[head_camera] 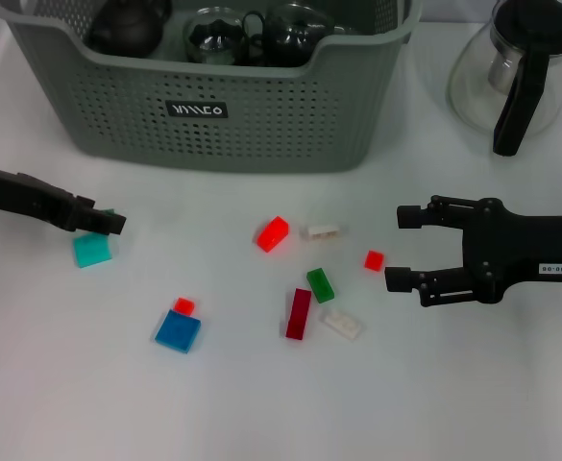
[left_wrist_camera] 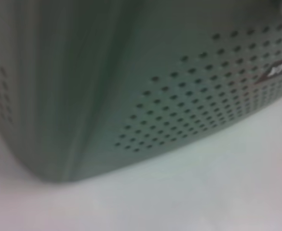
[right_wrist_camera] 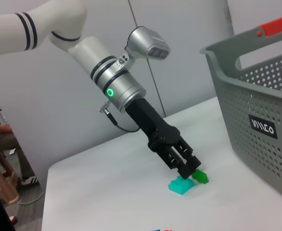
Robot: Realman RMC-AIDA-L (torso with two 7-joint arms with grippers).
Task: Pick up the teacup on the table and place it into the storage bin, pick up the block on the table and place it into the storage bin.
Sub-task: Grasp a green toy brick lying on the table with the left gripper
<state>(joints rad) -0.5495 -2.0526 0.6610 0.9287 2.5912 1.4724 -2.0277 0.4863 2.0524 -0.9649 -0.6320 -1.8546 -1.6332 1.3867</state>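
Next, I back off and turn my left gripper's fingers so they go on both sides of the green block [right_wrist_camera: 201, 177], because they now lie over the green block [right_wrist_camera: 194, 180] against the teal block.
The grey-green storage bin [head_camera: 223, 115] stands at the back of the table, and two dark teacups [head_camera: 213, 34] sit inside it. No teacup shows on the table. My left gripper [head_camera: 115, 223] is low at the left, just above a teal block [head_camera: 92, 250]. In the right wrist view the left gripper [right_wrist_camera: 193, 169] is part open just above a small green block [right_wrist_camera: 199, 177] beside the teal block [right_wrist_camera: 181, 185]. My right gripper [head_camera: 396, 248] stands open at the right, next to a small red block [head_camera: 374, 259]. The left wrist view shows the bin's wall [left_wrist_camera: 189, 110], close up, with white tabletop below and a bit of red at the right edge.
Loose blocks lie mid-table: red [head_camera: 272, 233], white [head_camera: 323, 231], green [head_camera: 320, 284], dark red [head_camera: 299, 313], clear [head_camera: 342, 324], and blue [head_camera: 178, 330] with a tiny red one [head_camera: 183, 305]. A glass teapot [head_camera: 516, 72] with a black handle stands at the back right.
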